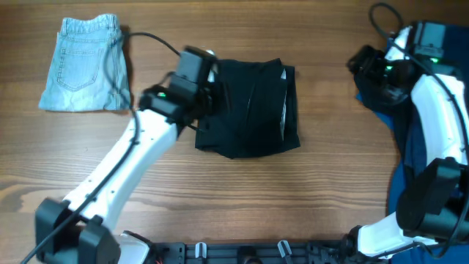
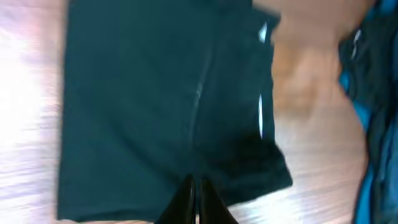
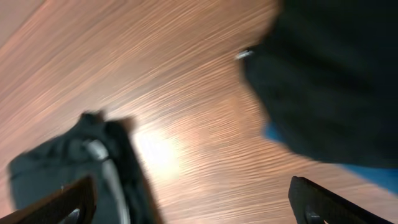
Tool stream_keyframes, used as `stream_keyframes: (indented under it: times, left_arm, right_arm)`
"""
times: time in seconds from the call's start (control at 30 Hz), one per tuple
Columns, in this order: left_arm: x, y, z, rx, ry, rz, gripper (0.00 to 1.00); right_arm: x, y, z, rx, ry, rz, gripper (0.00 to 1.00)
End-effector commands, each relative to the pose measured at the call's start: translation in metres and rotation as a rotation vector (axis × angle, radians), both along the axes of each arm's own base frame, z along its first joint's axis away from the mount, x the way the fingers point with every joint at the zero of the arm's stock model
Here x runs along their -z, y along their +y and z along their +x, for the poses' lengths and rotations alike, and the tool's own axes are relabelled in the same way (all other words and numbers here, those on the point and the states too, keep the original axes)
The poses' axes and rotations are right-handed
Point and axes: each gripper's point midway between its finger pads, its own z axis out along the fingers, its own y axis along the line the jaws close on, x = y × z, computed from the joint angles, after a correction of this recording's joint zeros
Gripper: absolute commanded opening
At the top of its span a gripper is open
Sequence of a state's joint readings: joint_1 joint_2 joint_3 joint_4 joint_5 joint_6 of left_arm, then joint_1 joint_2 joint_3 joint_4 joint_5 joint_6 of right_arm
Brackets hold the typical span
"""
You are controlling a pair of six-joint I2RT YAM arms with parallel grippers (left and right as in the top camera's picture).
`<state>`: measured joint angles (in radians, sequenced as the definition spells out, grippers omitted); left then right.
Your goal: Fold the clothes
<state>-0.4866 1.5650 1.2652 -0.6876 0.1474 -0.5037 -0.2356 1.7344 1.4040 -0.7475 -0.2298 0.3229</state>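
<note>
The black garment's white-lined edge (image 1: 283, 110) faces the dark pile, so my left gripper should rotate the garment and grip its side before stacking it on the denim shorts (image 1: 82, 70).
A black garment (image 1: 253, 106) lies folded into a rough square in the middle of the table. My left gripper (image 1: 204, 94) hovers over its left edge. In the left wrist view the fingers (image 2: 196, 198) are pressed together over the black garment (image 2: 161, 93), with no cloth visibly between them. My right gripper (image 1: 364, 64) is at the far right, apart from the black garment. Its fingers (image 3: 193, 205) are wide open and empty over bare wood. The black garment (image 3: 59, 165) shows at the lower left of the right wrist view.
Folded light denim shorts (image 1: 84, 64) lie at the back left. A pile of dark and blue clothes (image 1: 409, 150) lies along the right edge under the right arm, and also shows in the right wrist view (image 3: 336, 74) and the left wrist view (image 2: 373, 93). A black cable (image 1: 150, 38) runs over the left arm.
</note>
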Motion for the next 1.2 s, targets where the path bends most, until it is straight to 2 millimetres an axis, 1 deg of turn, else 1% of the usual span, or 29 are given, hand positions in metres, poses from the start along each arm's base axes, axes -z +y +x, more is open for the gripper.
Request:
stream_keyframes:
  times: [0.0,0.07,0.13,0.2,0.27,0.33,0.4,0.47,0.5,0.57,0.6,0.63,0.67,0.7,0.73,0.77,0.83,0.87,0.93,0.97,1.0,1.03,1.07,1.13,1.17]
  left_arm:
    - [0.024,-0.037,-0.015,0.063,0.043,0.011,0.04]
    - [0.043,-0.055,-0.024,0.067,0.088,0.020,0.04]
    - [0.064,-0.065,-0.033,0.087,0.137,0.047,0.04]
    - [0.092,-0.073,-0.043,0.102,0.200,0.084,0.04]
    - [0.114,-0.076,-0.050,0.115,0.242,0.118,0.04]
    - [0.140,-0.071,-0.053,0.108,0.296,0.158,0.04]
    - [0.154,-0.060,-0.056,0.066,0.355,0.186,0.05]
    - [0.160,-0.043,-0.062,0.015,0.427,0.212,0.05]
    - [0.161,-0.031,-0.065,-0.007,0.464,0.230,0.05]
    - [0.163,-0.007,-0.068,-0.050,0.523,0.272,0.06]
    - [0.163,0.011,-0.069,-0.080,0.547,0.313,0.07]
    - [0.163,0.037,-0.066,-0.134,0.561,0.376,0.08]
    - [0.163,0.050,-0.063,-0.163,0.561,0.408,0.09]
    - [0.163,0.078,-0.053,-0.234,0.552,0.454,0.11]
    - [0.163,0.094,-0.042,-0.282,0.532,0.462,0.11]
    - [0.163,0.105,-0.031,-0.321,0.503,0.463,0.12]
    - [0.161,0.133,0.007,-0.431,0.387,0.450,0.15]
    - [0.159,0.147,0.029,-0.489,0.317,0.430,0.15]
    - [0.149,0.170,0.061,-0.563,0.220,0.388,0.15]
    - [0.143,0.176,0.072,-0.570,0.195,0.373,0.15]
    - [0.131,0.183,0.084,-0.573,0.172,0.361,0.16]
    - [0.118,0.186,0.092,-0.563,0.156,0.355,0.19]
    - [0.097,0.187,0.101,-0.551,0.135,0.358,0.24]
    - [0.065,0.183,0.108,-0.543,0.114,0.351,0.33]
    - [0.049,0.178,0.109,-0.534,0.105,0.340,0.38]
  right_arm:
    - [0.001,-0.022,-0.003,0.049,0.011,-0.054,1.00]
    - [0.001,-0.022,-0.002,0.048,0.011,-0.054,1.00]
    - [0.001,-0.022,-0.002,0.049,0.011,-0.053,1.00]
    - [0.001,-0.022,-0.002,0.049,0.011,-0.053,1.00]
    - [0.001,-0.022,-0.003,0.049,0.011,-0.053,0.99]
    - [0.001,-0.022,-0.002,0.049,0.011,-0.053,1.00]
    - [0.001,-0.022,-0.002,0.049,0.011,-0.053,1.00]
    - [0.001,-0.022,-0.002,0.049,0.010,-0.053,1.00]
    - [0.001,-0.022,-0.003,0.049,0.011,-0.053,1.00]
    - [0.001,-0.022,-0.002,0.049,0.011,-0.053,1.00]
    - [0.001,-0.022,-0.002,0.049,0.011,-0.053,1.00]
    - [0.001,-0.022,-0.002,0.049,0.011,-0.053,1.00]
    - [0.001,-0.022,-0.002,0.049,0.011,-0.053,1.00]
    - [0.001,-0.022,-0.002,0.049,0.011,-0.053,1.00]
    - [0.001,-0.022,-0.002,0.049,0.011,-0.053,1.00]
    - [0.001,-0.022,-0.002,0.049,0.011,-0.053,1.00]
    - [0.001,-0.022,-0.002,0.050,0.011,-0.053,1.00]
    - [0.001,-0.022,-0.002,0.049,0.010,-0.053,1.00]
    - [0.001,-0.022,-0.002,0.049,0.010,-0.053,1.00]
    - [0.001,-0.022,-0.002,0.049,0.010,-0.053,1.00]
    - [0.001,-0.022,-0.002,0.050,0.010,-0.053,1.00]
    - [0.001,-0.022,-0.002,0.050,0.010,-0.053,1.00]
    - [0.001,-0.022,-0.002,0.049,0.009,-0.053,1.00]
    - [0.001,-0.022,-0.002,0.049,0.009,-0.053,1.00]
    - [0.001,-0.022,-0.002,0.049,0.008,-0.054,1.00]
